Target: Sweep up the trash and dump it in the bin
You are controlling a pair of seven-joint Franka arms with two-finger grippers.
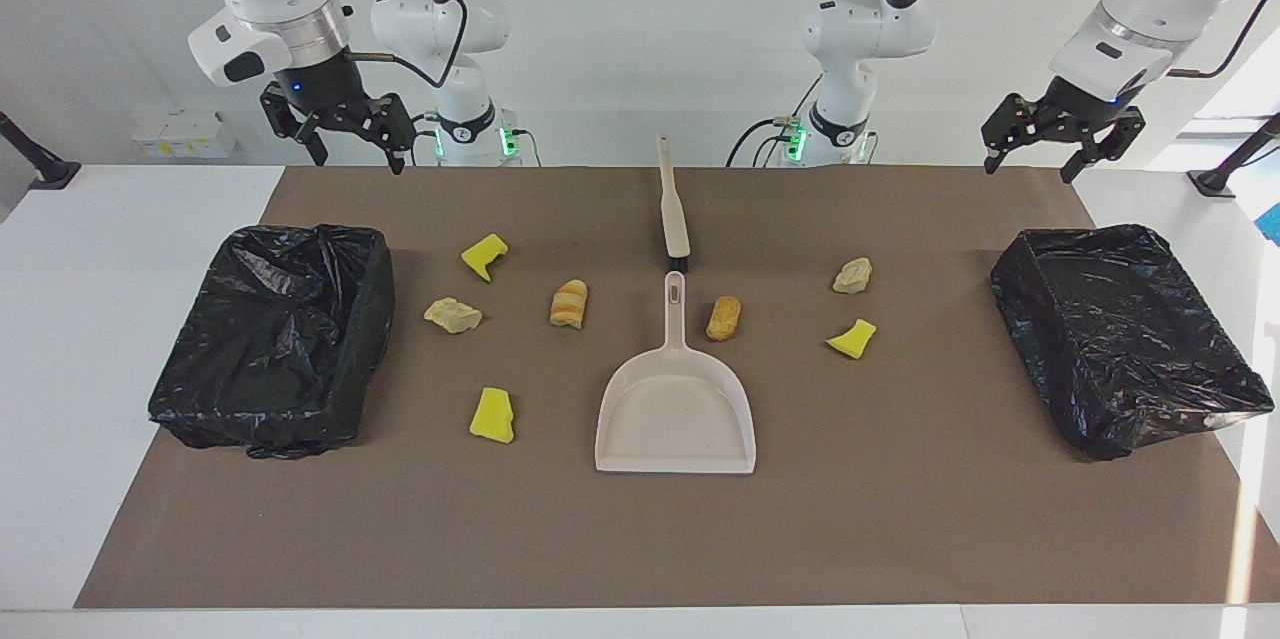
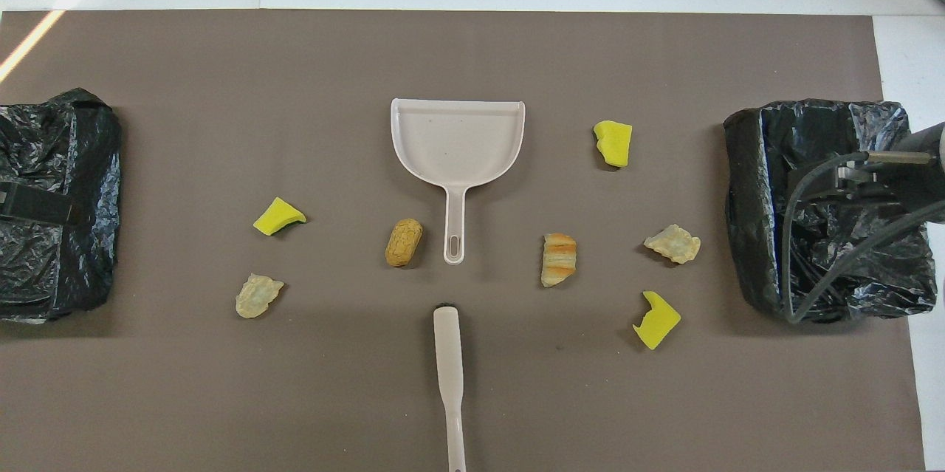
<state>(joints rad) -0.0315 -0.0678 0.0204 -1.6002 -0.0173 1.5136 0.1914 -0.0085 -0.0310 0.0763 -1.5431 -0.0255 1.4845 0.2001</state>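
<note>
My gripper will tip the dustpan, and the tan roll [image 2: 404, 242] should come out of it before the yellow sponge chunk [image 2: 279, 216], because the roll is rounded and the chunk has flat sides.
Several pieces of trash lie on the brown mat around the beige dustpan [image 1: 675, 414] [image 2: 458, 136]: yellow sponge chunks [image 1: 485, 254] [image 1: 493, 416] [image 1: 852, 338], tan rolls [image 1: 568, 304] [image 1: 723, 317] and pale lumps [image 1: 453, 315] [image 1: 852, 275]. The beige-handled brush [image 1: 675, 209] [image 2: 449, 361] lies in line with the dustpan's handle, nearer to the robots. My right gripper [image 1: 362, 159] hangs open and empty, high over the mat's edge at the right arm's end. My left gripper [image 1: 1027, 169] hangs open and empty, high over the mat's edge at the left arm's end.
A bin lined with a black bag [image 1: 280, 339] [image 2: 819, 213] stands at the right arm's end of the table. A second one [image 1: 1120, 329] [image 2: 52, 206] stands at the left arm's end. White table shows around the mat.
</note>
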